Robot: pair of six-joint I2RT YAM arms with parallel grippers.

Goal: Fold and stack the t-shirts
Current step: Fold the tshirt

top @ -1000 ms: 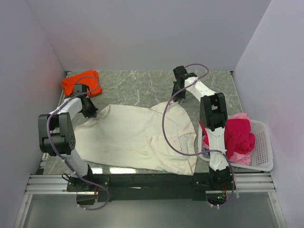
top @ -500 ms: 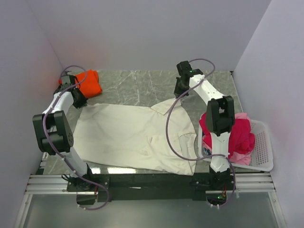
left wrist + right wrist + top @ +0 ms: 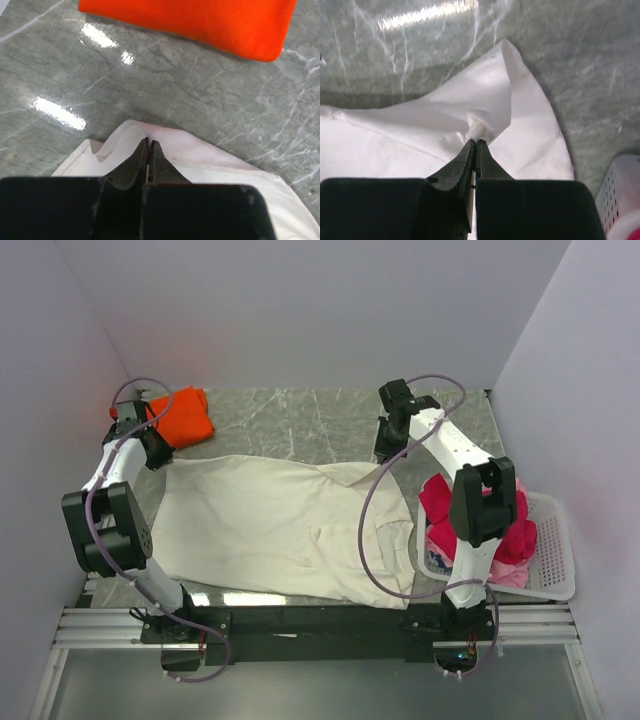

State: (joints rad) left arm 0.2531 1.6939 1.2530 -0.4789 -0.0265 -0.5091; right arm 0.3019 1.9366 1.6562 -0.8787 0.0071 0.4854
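I can see both grippers pinching the cream t-shirt's far corners (image 3: 371, 467) and its near edge lying flat. My right gripper should keep going toward that edge (image 3: 372, 597) and let go there.
The large cream t-shirt (image 3: 280, 525) lies spread across the table's middle. My left gripper (image 3: 158, 452) is shut on its far left corner; the left wrist view shows the jaws (image 3: 149, 141) closed on the cream hem (image 3: 190, 150). My right gripper (image 3: 388, 452) is shut on the far right corner; the right wrist view shows the jaws (image 3: 476, 142) pinching a bunched bit of cream cloth (image 3: 485, 100). A folded orange t-shirt (image 3: 183, 413) lies at the far left, also in the left wrist view (image 3: 200, 22). Crimson (image 3: 505, 525) and pale pink (image 3: 510, 575) t-shirts sit in the basket.
A white lattice basket (image 3: 552, 550) stands at the right edge, its corner showing in the right wrist view (image 3: 620, 195). Grey marbled tabletop (image 3: 290, 420) shows behind the cream shirt. White walls enclose the back and both sides.
Both grippers have moved outward with the cream shirt's far corners, the left one to the left, the right one to the right. The far edge is pulled straighter and flatter.
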